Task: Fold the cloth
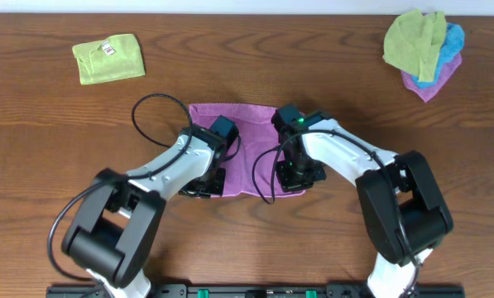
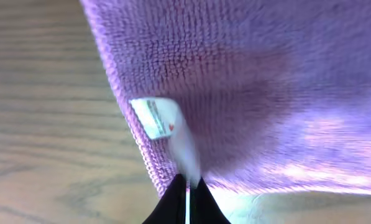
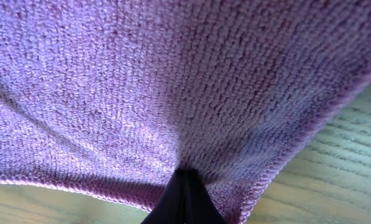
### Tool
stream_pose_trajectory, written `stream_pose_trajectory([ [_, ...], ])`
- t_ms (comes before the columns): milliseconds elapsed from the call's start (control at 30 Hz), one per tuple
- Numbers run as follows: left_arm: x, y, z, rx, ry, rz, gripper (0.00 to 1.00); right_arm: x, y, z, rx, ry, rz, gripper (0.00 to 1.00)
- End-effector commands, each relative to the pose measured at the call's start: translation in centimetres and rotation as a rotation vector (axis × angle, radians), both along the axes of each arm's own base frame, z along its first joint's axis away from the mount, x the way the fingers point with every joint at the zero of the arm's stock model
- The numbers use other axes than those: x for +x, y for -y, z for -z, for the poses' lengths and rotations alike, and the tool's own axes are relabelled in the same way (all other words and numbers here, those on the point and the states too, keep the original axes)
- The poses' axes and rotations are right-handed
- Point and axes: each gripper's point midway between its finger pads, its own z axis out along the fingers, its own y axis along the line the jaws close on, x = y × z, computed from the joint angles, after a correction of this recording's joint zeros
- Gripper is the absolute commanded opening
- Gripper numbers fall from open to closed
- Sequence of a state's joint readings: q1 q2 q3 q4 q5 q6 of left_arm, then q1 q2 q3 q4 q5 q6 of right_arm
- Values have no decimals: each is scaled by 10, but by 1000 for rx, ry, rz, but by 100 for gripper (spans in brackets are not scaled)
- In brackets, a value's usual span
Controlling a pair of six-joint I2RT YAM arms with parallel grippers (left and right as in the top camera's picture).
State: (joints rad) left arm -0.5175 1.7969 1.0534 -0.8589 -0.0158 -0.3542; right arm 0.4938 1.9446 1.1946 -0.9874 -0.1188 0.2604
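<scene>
I should take the cloth's far corner with my right gripper and pull it flat while my left gripper holds the cloth's hem, because the cloth's far edge (image 1: 234,112) is folded over itself.
The mauve-purple cloth (image 1: 248,136) lies at the middle of the table, its near edge under both grippers. My left gripper (image 1: 207,180) sits at the cloth's near left corner. In the left wrist view the left gripper (image 2: 187,184) is shut on the cloth (image 2: 253,81) at its hem, where a small white tag (image 2: 155,116) runs down into the jaws. My right gripper (image 1: 300,174) is at the near right corner. The right wrist view shows the right gripper (image 3: 184,175) shut on the hem, the cloth (image 3: 173,81) puckering into the jaws.
A folded lime-green cloth (image 1: 108,59) lies at the back left. At the back right is a pile of cloths (image 1: 424,50) in green, blue and purple. Black cables (image 1: 151,103) loop beside the left arm. Bare wooden table (image 1: 56,149) surrounds the cloth.
</scene>
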Motion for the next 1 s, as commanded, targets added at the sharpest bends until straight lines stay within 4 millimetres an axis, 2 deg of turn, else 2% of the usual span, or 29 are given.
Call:
stream_pose_trajectory([
  [0, 10, -16, -17, 34, 75, -51, 6, -4, 11, 0, -23, -5, 40, 2],
  [200, 15, -26, -40, 17, 139, -82, 6, 6, 36, -30, -65, 75, 76, 2],
  [367, 27, -20, -56, -28, 225, -85, 6, 17, 31, -60, -6, 184, 87, 2],
  [533, 46, -4, -62, -109, 307, -88, 6, 46, 17, -83, 83, 350, 94, 2],
  [667, 59, 13, -66, -199, 349, -85, 6, 70, -10, -87, 216, 428, 47, 2],
  [733, 63, 20, -67, -233, 358, -83, 6, 87, -18, -82, 240, 477, 46, 1],
  [833, 64, 22, -63, -240, 353, -82, 6, 102, -28, -71, 275, 500, 43, 2],
  [967, 60, 30, -49, -281, 315, -78, 6, 110, -38, -50, 301, 483, 40, 2],
])
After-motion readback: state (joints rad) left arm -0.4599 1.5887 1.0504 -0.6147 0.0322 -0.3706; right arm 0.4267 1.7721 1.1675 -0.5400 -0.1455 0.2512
